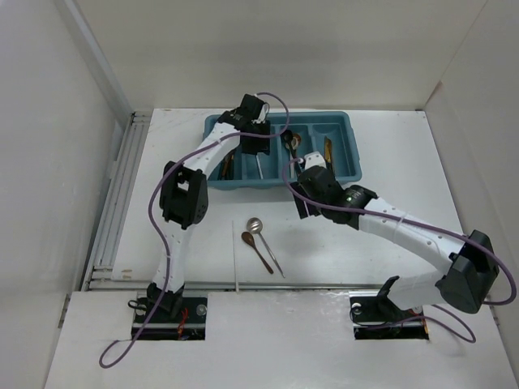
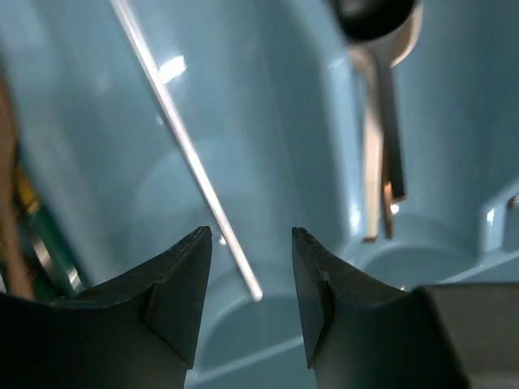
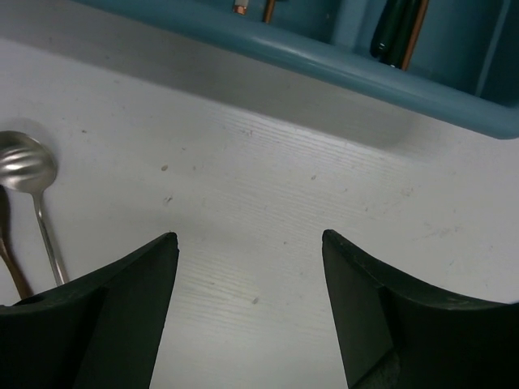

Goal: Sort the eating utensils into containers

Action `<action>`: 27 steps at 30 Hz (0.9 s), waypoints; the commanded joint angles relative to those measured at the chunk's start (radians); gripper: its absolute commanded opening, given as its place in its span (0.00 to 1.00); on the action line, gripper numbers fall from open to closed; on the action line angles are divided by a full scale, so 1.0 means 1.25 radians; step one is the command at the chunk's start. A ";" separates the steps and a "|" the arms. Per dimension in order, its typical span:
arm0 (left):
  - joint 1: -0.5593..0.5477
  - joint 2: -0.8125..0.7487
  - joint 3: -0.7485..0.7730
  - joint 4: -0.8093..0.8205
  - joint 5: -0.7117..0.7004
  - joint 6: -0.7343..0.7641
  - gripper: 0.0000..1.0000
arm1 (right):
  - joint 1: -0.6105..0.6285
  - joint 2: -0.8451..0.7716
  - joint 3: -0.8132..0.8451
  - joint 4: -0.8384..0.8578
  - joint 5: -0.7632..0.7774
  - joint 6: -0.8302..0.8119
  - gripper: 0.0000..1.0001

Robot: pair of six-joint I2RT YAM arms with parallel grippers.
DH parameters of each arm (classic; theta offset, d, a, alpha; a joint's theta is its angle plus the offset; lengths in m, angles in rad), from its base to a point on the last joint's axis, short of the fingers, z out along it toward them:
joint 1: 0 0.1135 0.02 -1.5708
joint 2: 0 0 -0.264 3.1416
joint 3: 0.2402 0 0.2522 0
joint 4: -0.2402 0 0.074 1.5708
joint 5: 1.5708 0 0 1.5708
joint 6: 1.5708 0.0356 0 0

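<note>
My left gripper should go on to the other chopstick's body [image 1: 235, 258] before it closes there, because one white chopstick is in its slot [image 1: 259, 166] and the other is clear of the brown wooden spoon.
The teal tray [image 1: 347, 154] stands at the back middle with several utensils in its slots. My left gripper [image 1: 255, 131] hangs open over one slot. In the left wrist view a thin white chopstick [image 2: 185, 144] lies in that slot, its end between my open fingers [image 2: 251, 231], not gripped. Silver and copper handles [image 2: 375, 154] lie in the neighbouring slot. My right gripper [image 1: 302, 204] is open and empty, low over the table just in front of the tray wall [image 3: 324, 57]. A silver spoon [image 1: 256, 226] [image 3: 28, 162] and a brown wooden spoon [image 1: 248, 238] lie on the table.
The two spoons lie side by side in front of the tray, left of my right gripper. White walls enclose the table on the left, back and right. A metal rail [image 1: 113, 203] runs along the left edge.
</note>
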 commanded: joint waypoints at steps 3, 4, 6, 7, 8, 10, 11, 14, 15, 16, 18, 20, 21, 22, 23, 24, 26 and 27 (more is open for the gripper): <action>0.008 -0.240 -0.128 0.011 -0.069 0.051 0.38 | -0.003 -0.006 0.022 0.073 -0.051 -0.018 0.77; 0.008 -0.272 -0.164 0.012 -0.070 0.061 0.36 | -0.003 -0.006 0.022 0.081 -0.061 -0.006 0.77; 0.008 -0.360 -0.244 -0.022 -0.039 0.080 0.34 | 0.005 -0.015 0.015 0.089 -0.061 0.009 0.77; 0.001 -0.388 -0.349 -0.043 -0.024 0.080 0.34 | 0.018 -0.015 0.015 0.089 -0.061 0.028 0.77; -0.013 -0.413 -0.409 -0.064 0.011 0.080 0.34 | 0.035 -0.026 0.007 0.089 -0.054 0.039 0.77; -0.029 -0.470 -0.579 -0.108 0.062 0.057 0.34 | 0.054 -0.037 0.000 0.089 -0.041 0.083 0.77; -0.029 -0.482 -0.635 -0.116 0.099 0.046 0.34 | 0.062 -0.050 0.000 0.089 -0.034 0.099 0.77; -0.037 -0.548 -0.821 -0.082 0.148 -0.002 0.35 | 0.121 -0.070 -0.017 0.060 -0.005 0.176 0.77; -0.037 -0.556 -0.850 -0.074 0.148 -0.011 0.37 | 0.134 -0.071 -0.026 0.049 0.004 0.200 0.77; -0.037 -0.566 -0.869 -0.063 0.148 -0.020 0.38 | 0.148 -0.079 -0.034 0.026 0.004 0.221 0.77; -0.045 -0.566 -0.904 -0.056 0.139 -0.028 0.38 | 0.169 -0.089 -0.035 -0.003 0.021 0.282 0.77; -0.057 -0.574 -0.919 -0.046 0.139 -0.047 0.29 | 0.193 -0.096 -0.035 -0.043 0.030 0.309 0.77; -0.072 -0.574 -0.926 -0.046 0.139 -0.047 0.26 | 0.194 -0.104 -0.035 -0.054 0.030 0.330 0.77; -0.081 -0.574 -0.939 -0.039 0.148 -0.047 0.24 | 0.206 -0.104 -0.035 -0.064 0.041 0.338 0.77; -0.090 -0.566 -0.940 -0.039 0.156 -0.057 0.24 | 0.206 -0.113 -0.035 -0.073 0.048 0.338 0.77; -0.097 -0.558 -0.949 -0.031 0.156 -0.065 0.24 | 0.206 -0.123 -0.042 -0.085 0.048 0.346 0.77; -0.109 -0.551 -0.949 -0.031 0.164 -0.066 0.23 | 0.206 -0.133 -0.042 -0.100 0.059 0.356 0.77; -0.116 -0.541 -0.949 -0.031 0.156 -0.074 0.23 | 0.206 -0.145 -0.042 -0.111 0.066 0.356 0.77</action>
